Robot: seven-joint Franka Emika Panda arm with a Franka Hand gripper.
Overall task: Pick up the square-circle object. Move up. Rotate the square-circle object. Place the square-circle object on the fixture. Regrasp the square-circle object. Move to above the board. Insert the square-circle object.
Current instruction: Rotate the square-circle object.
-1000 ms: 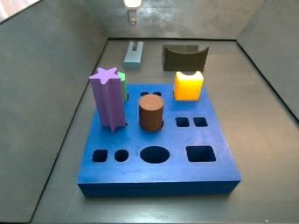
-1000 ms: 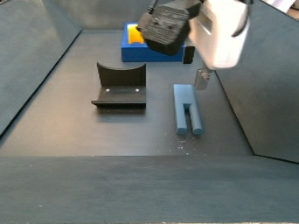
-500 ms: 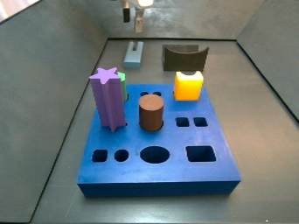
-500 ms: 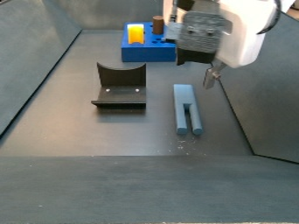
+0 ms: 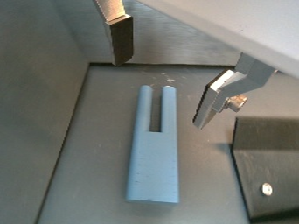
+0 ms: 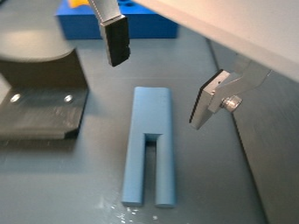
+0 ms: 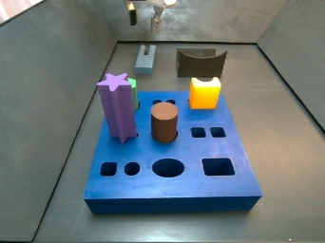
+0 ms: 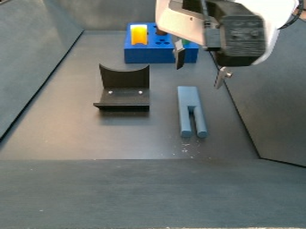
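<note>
The square-circle object (image 7: 144, 60) should have a plate to lean on when I set it on the dark fixture's flat base (image 7: 202, 58), because an upright plate stands along one side of that base.
The square-circle object (image 5: 156, 144) is a long slim grey-blue peg with a slot at one end. It lies flat on the grey floor in both wrist views (image 6: 149, 144) and both side views (image 8: 191, 112) (image 7: 147, 59). My gripper (image 5: 167, 74) hangs open above the peg with nothing between its fingers (image 6: 114, 39). In a side view the gripper (image 8: 201, 67) is over the peg's middle. The dark fixture (image 8: 122, 88) stands beside the peg, also in a side view (image 7: 200, 63) and a wrist view (image 6: 41, 105).
On the blue board (image 7: 172, 180) stand a purple star peg (image 7: 118, 106), a brown cylinder (image 7: 165, 123) and a yellow block (image 7: 206, 92). Its front holes are open. Grey walls slope up around the floor on both sides.
The gripper has turned in place over the peg. Its two fingers now stand either side of the peg's line. The peg has not moved.
</note>
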